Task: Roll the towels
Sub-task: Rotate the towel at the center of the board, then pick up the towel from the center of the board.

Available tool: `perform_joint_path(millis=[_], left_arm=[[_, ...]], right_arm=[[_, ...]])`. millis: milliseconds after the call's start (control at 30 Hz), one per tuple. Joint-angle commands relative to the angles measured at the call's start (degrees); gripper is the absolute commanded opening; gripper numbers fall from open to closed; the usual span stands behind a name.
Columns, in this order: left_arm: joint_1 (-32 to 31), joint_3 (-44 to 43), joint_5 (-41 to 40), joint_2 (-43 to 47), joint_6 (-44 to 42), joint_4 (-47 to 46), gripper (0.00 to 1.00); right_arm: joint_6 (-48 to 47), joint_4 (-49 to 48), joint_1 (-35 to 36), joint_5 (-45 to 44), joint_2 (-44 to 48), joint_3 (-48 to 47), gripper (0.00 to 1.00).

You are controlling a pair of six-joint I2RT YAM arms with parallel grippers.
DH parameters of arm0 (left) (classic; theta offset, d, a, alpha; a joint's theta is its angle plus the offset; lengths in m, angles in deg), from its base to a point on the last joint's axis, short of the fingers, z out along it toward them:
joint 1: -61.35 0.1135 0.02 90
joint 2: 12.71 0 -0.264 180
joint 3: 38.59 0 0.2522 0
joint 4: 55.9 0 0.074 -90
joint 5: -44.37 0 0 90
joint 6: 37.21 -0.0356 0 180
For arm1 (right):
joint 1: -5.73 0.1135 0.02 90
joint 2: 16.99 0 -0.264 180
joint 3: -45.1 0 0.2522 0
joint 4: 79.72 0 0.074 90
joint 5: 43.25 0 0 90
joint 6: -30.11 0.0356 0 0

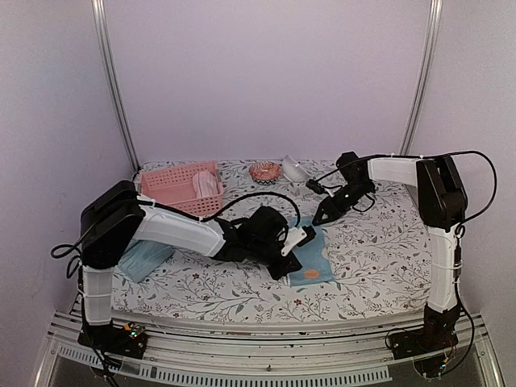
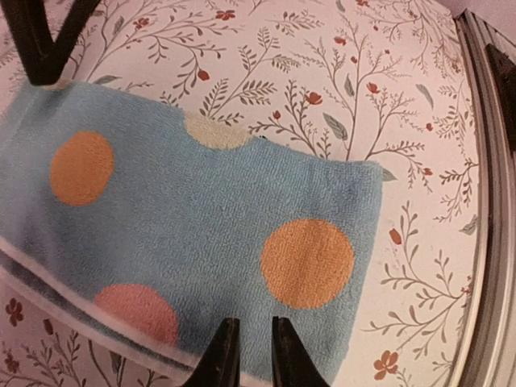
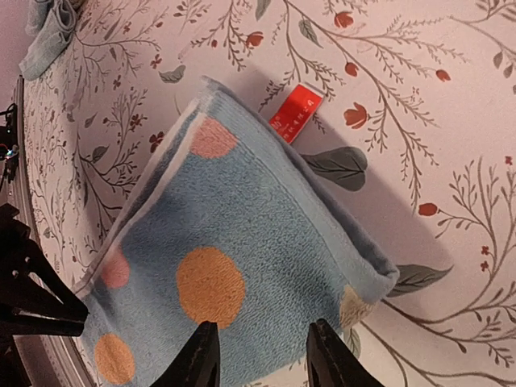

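The light blue towel's far end (image 1: 304, 220) is under my right gripper, so next I bring that gripper to the near edge (image 1: 321, 281) beside my left gripper before I start rolling.
A light blue towel (image 1: 311, 262) with orange and white dots lies folded flat on the flowered cloth, a red label (image 3: 297, 111) sticking out at one side. My left gripper (image 2: 250, 322) hovers over its near edge (image 2: 201, 210), jaws only slightly apart with nothing between them. My right gripper (image 3: 262, 326) stands open above the opposite end of that towel (image 3: 258, 226), holding nothing. Both grippers meet over it in the top view, left (image 1: 302, 238) and right (image 1: 322, 218). A pale teal towel (image 1: 145, 258) lies folded at the left. A pink towel (image 1: 207, 184) sits in the basket.
The pink perforated basket (image 1: 165, 192) stands at the back left. A small round dish (image 1: 264, 171) and a white object (image 1: 294, 169) sit at the back centre. The table's metal rail (image 2: 484, 201) runs along the near edge.
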Motion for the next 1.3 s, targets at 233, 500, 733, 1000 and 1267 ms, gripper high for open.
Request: perform_joint_path(millis=[233, 500, 733, 1000, 1267], left_arm=[[0.9, 4.5, -15.1, 23.8, -6.8, 2.5, 0.64], [2.0, 13.4, -13.7, 21.9, -5.0, -1.2, 0.62], [2.2, 22.8, -4.7, 23.8, -4.3, -6.4, 0.38], [1.6, 28.2, -1.8, 23.4, -2.1, -13.0, 0.49], [0.4, 27.0, -2.2, 21.2, -4.0, -15.4, 0.48]], right_arm=[[-3.2, -5.2, -0.4, -9.8, 35.5, 8.4, 0.92], [-15.2, -0.9, 1.6, 4.3, 39.1, 20.3, 0.74], [-21.6, -12.5, 13.4, -9.4, 43.3, 39.1, 0.53], [-22.8, -23.4, 21.3, -19.6, 37.6, 46.0, 0.45], [-21.7, -27.1, 23.5, -23.2, 32.9, 47.5, 0.43]])
